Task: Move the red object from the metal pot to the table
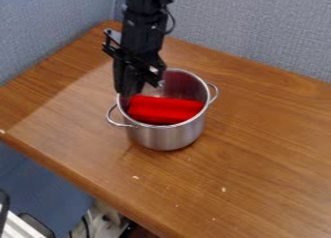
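Note:
I should lift clear and straddle the red object nearer its other end, since my gripper rests against the pot's rim at one end of the red object.
The metal pot stands upright near the middle of the table, shiny, with small loop handles on its sides. The red object lies across the inside of the pot, reaching from wall to wall. My black gripper comes straight down over the pot's left rim. Its fingers are drawn together on the left end of the red object, with their tips dipped just inside the pot. The very tips are hidden against the dark fingers and the rim.
A blue-grey cloth wall runs behind the table. The table's rounded front edge falls off to the floor, where some clutter lies at the bottom left.

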### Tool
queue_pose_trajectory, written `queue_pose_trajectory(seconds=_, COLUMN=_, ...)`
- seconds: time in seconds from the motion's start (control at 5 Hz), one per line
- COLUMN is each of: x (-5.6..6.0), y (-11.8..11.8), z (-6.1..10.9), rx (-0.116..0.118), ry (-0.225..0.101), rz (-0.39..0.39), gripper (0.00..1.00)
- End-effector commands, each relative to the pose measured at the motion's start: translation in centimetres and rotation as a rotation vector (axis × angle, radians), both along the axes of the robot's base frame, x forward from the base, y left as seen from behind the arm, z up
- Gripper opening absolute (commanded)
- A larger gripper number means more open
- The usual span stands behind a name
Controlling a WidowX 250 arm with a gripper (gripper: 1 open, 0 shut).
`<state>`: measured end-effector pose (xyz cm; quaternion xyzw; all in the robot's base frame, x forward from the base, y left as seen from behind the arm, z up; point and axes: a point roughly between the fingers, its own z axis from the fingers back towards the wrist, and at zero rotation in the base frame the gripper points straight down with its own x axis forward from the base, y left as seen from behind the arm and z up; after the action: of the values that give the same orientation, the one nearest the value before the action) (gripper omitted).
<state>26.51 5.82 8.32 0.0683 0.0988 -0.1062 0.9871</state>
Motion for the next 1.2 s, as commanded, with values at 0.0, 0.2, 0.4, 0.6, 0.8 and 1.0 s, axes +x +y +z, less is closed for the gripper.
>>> queue_pose_trajectory(seconds=0.0, x=0.3, y=-0.9, z=1.4, rx=0.022, ry=-0.055, rz=0.016, gripper=0.0)
queue_pose_trajectory(seconds=0.2, x=-0.5, y=-0.9, z=2.1, rx=0.02, ry=-0.054, rz=0.031, gripper=1.0)
queue_pose_trajectory(seconds=0.4, x=-0.8, y=-1.2, z=2.6, rx=0.019, ry=-0.059, rz=0.044, gripper=0.0)
queue_pose_trajectory(seconds=0.6, x=0.2, y=-2.0, z=2.3, rx=0.019, ry=-0.062, rz=0.062, gripper=0.0)
queue_pose_trajectory(seconds=0.8, x=1.1, y=-2.9, z=2.3, rx=0.035, ry=-0.083, rz=0.068, gripper=0.0)
queue_pose_trajectory(seconds=1.0, x=2.4, y=-4.8, z=2.9, rx=0.024, ry=-0.111, rz=0.044, gripper=0.0)
